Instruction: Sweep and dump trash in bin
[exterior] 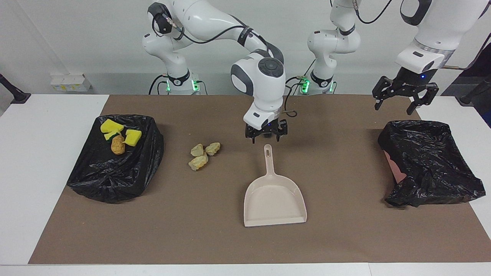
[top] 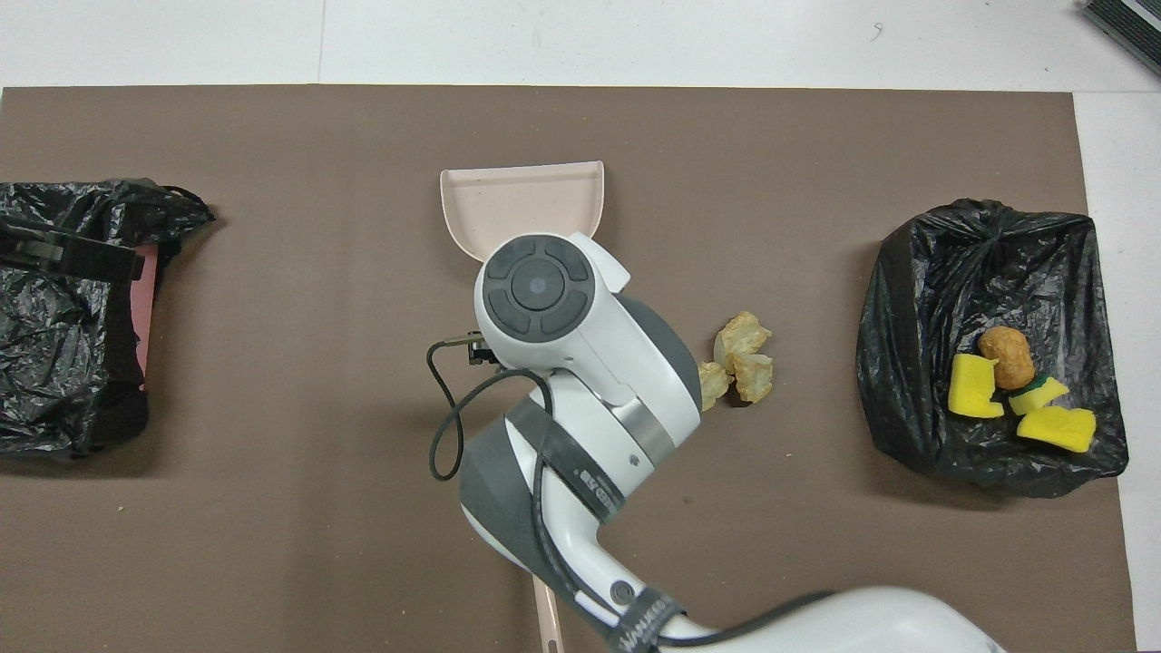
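Note:
The beige stick's end (top: 551, 633) is free and lined up with my open right gripper. I should keep pulling the gripper back until its fingers close on the stick (top: 544, 605).
The beige dustpan (exterior: 274, 199) (top: 521, 204) lies flat on the brown mat, its handle pointing toward the robots. My right gripper (exterior: 266, 136) hangs open just above the handle's tip, touching nothing; from overhead its own wrist hides it. Three pale lumps of trash (exterior: 202, 154) (top: 739, 358) sit on the mat beside the dustpan, toward the right arm's end. Yellow sponge chunks and an orange-brown lump (exterior: 118, 145) (top: 1007, 355) rest on a black bag (exterior: 111, 172). The bag-lined bin (exterior: 429, 161) (top: 63, 363) stands at the left arm's end, with my open left gripper (exterior: 401, 100) waiting above it.
The brown mat (exterior: 191, 230) covers most of the white table. A thin beige stick (top: 547, 626) shows at the bottom edge of the overhead view, partly under the right arm. A white box (exterior: 71, 82) sits off the mat at the right arm's end.

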`<action>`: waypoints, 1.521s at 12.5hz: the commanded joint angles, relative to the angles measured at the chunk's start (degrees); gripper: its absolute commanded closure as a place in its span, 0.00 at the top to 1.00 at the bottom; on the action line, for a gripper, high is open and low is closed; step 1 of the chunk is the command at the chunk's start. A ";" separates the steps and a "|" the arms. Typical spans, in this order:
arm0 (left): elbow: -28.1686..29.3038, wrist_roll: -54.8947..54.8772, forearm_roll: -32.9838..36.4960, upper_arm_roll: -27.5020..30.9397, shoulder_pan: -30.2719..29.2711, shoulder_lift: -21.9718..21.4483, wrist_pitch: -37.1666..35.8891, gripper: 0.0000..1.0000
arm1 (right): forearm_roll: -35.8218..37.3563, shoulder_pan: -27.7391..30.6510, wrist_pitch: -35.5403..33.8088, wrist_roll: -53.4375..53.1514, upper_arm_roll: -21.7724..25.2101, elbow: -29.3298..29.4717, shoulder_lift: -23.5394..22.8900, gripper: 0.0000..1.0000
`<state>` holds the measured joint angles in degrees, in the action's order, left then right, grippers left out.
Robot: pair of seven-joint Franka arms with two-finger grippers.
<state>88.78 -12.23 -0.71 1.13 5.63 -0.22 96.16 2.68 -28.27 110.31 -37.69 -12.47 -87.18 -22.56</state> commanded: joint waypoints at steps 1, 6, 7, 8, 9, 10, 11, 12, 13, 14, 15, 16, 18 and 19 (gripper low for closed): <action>-0.27 -0.16 -0.35 -0.16 0.09 -0.49 -1.15 1.00 | -3.55 -1.60 2.27 -0.19 -0.01 -16.14 12.16 1.00; 0.17 0.10 -0.87 -0.86 2.81 0.74 3.58 1.00 | -10.84 -10.02 16.41 -1.59 -0.01 -40.67 25.88 1.00; 0.17 0.36 -1.05 -0.86 3.86 1.44 3.94 1.00 | -12.07 -12.31 16.86 -1.77 -0.01 -42.71 26.34 1.00; 0.34 2.19 -0.96 -0.86 6.56 2.75 5.42 1.00 | -12.17 -13.81 17.91 -2.64 -0.01 -44.73 26.43 1.00; 0.95 5.52 -0.96 -0.86 8.51 4.16 7.79 1.00 | -12.26 -15.13 19.31 -3.69 -0.01 -46.49 26.43 1.00; 1.83 9.38 -0.96 -0.86 10.96 4.95 11.03 1.00 | -12.26 -16.36 20.37 -3.88 -0.01 -48.51 27.04 1.00; 2.71 12.73 -0.96 -0.86 12.64 6.53 13.94 1.00 | -12.26 -16.46 20.99 -3.88 -0.01 -49.83 27.65 1.00; 2.72 15.72 -0.96 -0.86 14.57 8.20 15.88 1.00 | -12.35 -16.64 21.26 -3.88 -0.01 -49.93 27.40 1.00; 2.63 18.27 -0.96 -0.86 16.07 10.04 18.07 1.00 | -12.35 -16.64 22.22 -3.27 -0.01 -49.93 26.79 1.00; 2.72 21.60 -0.96 -0.86 17.91 11.80 20.62 1.00 | -12.35 -16.64 24.14 -3.18 -0.01 -49.93 25.56 1.00; 2.63 24.16 -0.96 -0.86 19.41 13.21 22.38 1.00 | -12.35 -16.55 24.94 -3.00 -0.01 -49.76 24.77 1.00; 2.72 25.75 -0.96 -0.86 20.55 15.83 25.71 1.00 | -12.35 -16.64 24.95 -2.92 -0.01 -49.58 24.67 1.00; 2.80 28.39 -0.96 -0.86 23.80 19.89 31.52 1.00 | -12.35 -16.64 24.78 -2.74 -0.01 -49.58 24.67 0.89; 2.81 28.75 -0.96 -0.95 24.34 21.04 32.41 1.00 | -12.35 -16.64 24.78 -2.83 -0.01 -49.49 24.67 0.64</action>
<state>91.82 14.99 -1.43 -0.71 28.03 18.63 125.76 -8.22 -44.93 133.89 -41.27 -12.62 -136.18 1.89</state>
